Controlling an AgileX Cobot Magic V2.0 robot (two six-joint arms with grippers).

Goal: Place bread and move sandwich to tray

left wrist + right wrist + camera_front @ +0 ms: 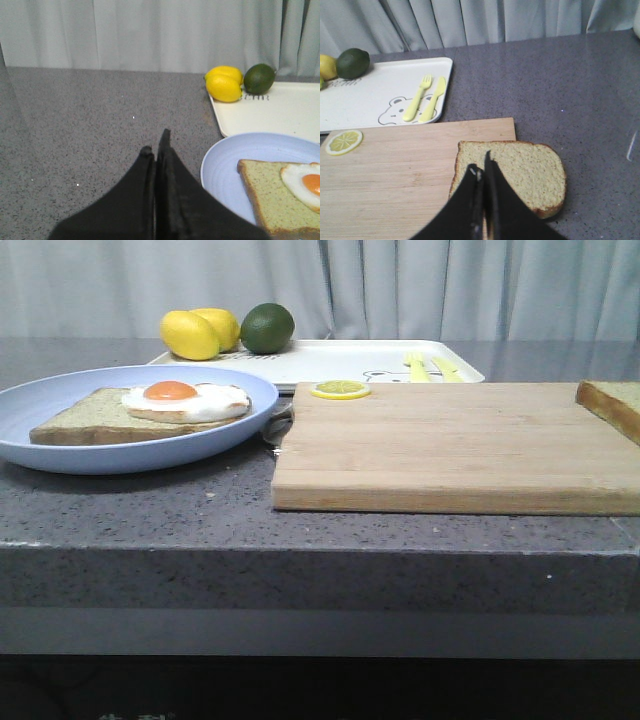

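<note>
The thick bread slice (618, 404) will sit at a tilt when I put it on top, because the fried egg (185, 401) sticks up off-centre on its slice.
A thick bread slice (520, 172) with a brown crust lies on the right end of the wooden cutting board (440, 440), overhanging its edge; in the front view only its corner (612, 405) shows. A second slice (90, 418) topped by a fried egg (185, 400) lies on the pale-blue plate (60, 452). The white tray (330, 362) stands behind the board. My right gripper (481, 165) is shut and empty, above the bread. My left gripper (156, 142) is shut and empty, over the counter beside the plate (225, 170). Neither gripper shows in the front view.
Two lemons (198, 333) and an avocado (267, 328) sit at the tray's far left corner. A yellow fork and knife (425, 99) lie on the tray by a bear drawing. A lemon slice (340, 390) lies on the board's far left corner. Grey curtains hang behind.
</note>
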